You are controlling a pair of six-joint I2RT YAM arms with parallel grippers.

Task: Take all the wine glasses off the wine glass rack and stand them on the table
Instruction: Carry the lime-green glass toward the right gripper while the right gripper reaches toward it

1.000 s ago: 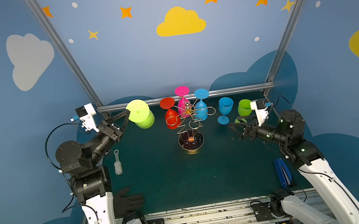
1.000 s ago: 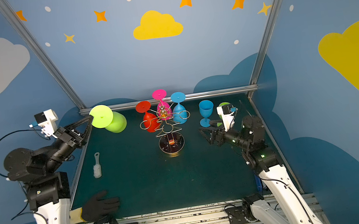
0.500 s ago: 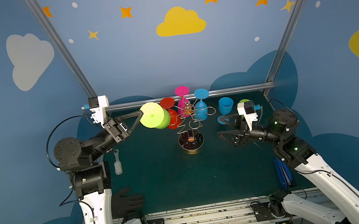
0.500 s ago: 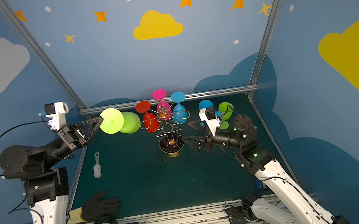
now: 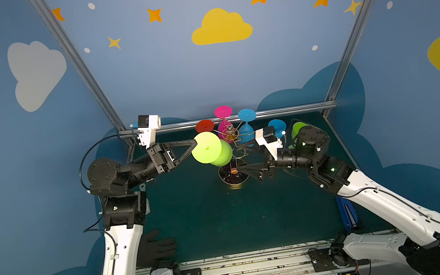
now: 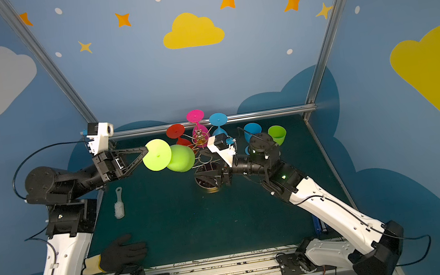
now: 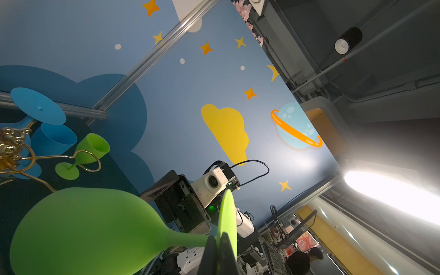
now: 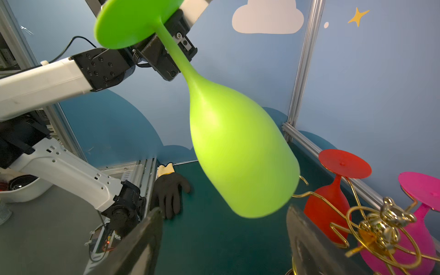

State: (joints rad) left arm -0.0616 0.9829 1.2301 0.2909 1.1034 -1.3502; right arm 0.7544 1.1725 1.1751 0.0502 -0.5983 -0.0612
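The lime green wine glass's bowl (image 5: 223,154) faces the right gripper's open fingers (image 5: 244,160), so the robot's left gripper should keep moving toward them and let go once they hold the bowl.
A lime green wine glass (image 5: 222,154) (image 6: 180,158) hangs in the air, bowl tilted down, just left of the gold wire wine glass rack (image 5: 230,133) (image 6: 200,138). My left gripper (image 5: 194,145) (image 6: 146,150) (image 7: 217,238) is shut on the rim of the glass's round foot. My right gripper (image 5: 244,171) (image 6: 214,174) (image 8: 223,209) stands open in the air near the glass's bowl, much higher than the rack's dark disc base (image 5: 234,179). In the right wrist view the bowl's lower end (image 8: 238,147) reaches between its fingertips without touching either.
Red (image 5: 204,125), pink (image 5: 222,111) and blue (image 5: 246,115) glasses hang upside down on the rack. A blue glass (image 5: 276,125) and a green one (image 5: 299,129) stand upright at the back right. A black glove (image 6: 123,251), a white brush (image 6: 118,203) and a blue tool (image 5: 348,215) lie near the table's edges.
My left gripper has carried the lime glass from the back left to beside the rack. My right arm has reached left toward the lime glass, jaws still open.
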